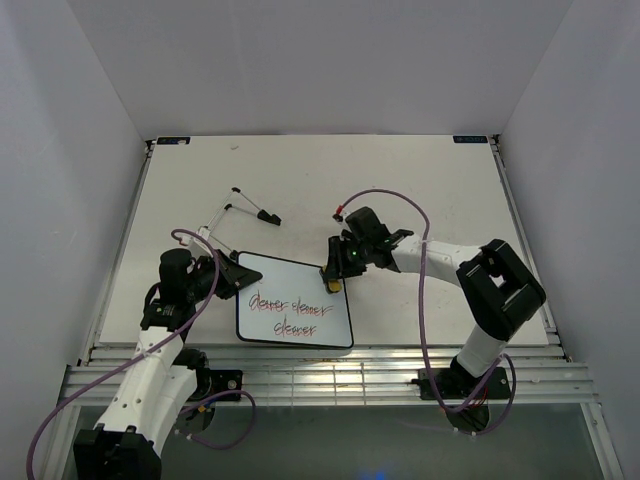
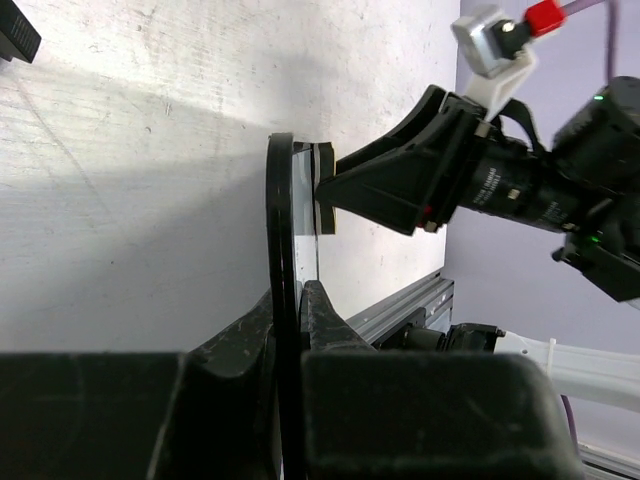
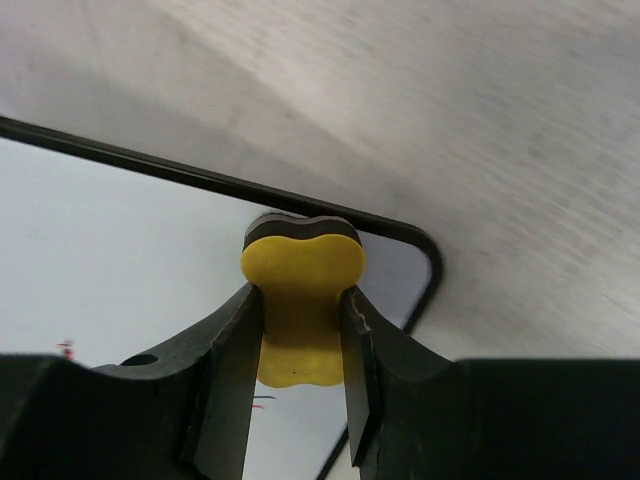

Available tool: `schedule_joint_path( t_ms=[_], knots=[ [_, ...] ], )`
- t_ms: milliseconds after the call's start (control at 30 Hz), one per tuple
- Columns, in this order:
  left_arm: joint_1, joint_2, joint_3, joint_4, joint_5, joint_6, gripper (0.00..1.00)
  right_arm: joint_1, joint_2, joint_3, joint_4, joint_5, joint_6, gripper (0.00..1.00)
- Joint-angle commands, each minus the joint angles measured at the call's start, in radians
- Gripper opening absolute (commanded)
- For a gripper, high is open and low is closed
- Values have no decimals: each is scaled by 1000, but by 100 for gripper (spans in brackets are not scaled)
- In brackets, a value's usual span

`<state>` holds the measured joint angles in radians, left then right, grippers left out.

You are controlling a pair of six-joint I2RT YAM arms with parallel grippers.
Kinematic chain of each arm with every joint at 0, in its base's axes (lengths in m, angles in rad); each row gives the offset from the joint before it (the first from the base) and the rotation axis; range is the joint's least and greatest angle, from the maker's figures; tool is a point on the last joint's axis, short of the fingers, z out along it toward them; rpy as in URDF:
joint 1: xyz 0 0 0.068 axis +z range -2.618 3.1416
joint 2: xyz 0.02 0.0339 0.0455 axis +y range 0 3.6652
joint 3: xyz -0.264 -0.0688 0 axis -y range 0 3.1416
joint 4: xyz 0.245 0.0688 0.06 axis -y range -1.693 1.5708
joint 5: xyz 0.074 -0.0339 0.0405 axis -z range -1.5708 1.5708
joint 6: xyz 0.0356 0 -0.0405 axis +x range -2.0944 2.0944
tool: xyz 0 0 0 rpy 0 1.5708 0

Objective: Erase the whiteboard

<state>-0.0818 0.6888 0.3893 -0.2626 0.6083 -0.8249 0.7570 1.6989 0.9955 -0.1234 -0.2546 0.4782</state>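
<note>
I should use my right gripper to bring the eraser to the handwriting [image 1: 266, 303] near my left gripper and wipe the upper row of handwriting, because the eraser is at the whiteboard's rim over plain whiteboard.
The whiteboard [image 1: 300, 285] lies near the table's front edge, with red and black handwriting [image 1: 292, 313] across its lower half. My left gripper [image 1: 236, 281] is shut on the board's left rim; in the left wrist view the board [image 2: 281, 220] shows edge-on between the fingers. My right gripper [image 1: 337, 272] is shut on a small yellow eraser [image 1: 332, 284], which rests on the board's top right corner. In the right wrist view the eraser [image 3: 302, 262] sits pinched at its waist, just inside the black rim, over plain white board [image 3: 120, 250].
A thin white frame with black ends lies on the white table [image 1: 420, 180] behind the board. A ribbed aluminium rail [image 1: 330, 372] runs along the near edge. White walls close in the left, right and back sides.
</note>
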Motion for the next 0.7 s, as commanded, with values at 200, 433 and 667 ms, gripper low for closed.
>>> schedule_joint_path(
  t_ms=[200, 433, 667],
  knots=[
    [-15, -34, -13, 25, -16, 43, 0, -99, 31, -164, -4, 15, -49, 21],
    [-13, -49, -26, 20, -45, 32, 0, -120, -131, -65, -136, 77, -78, 20],
    [-13, -57, -102, 146, -36, -43, 0, -27, -346, -54, -153, 52, -58, 20]
  ],
)
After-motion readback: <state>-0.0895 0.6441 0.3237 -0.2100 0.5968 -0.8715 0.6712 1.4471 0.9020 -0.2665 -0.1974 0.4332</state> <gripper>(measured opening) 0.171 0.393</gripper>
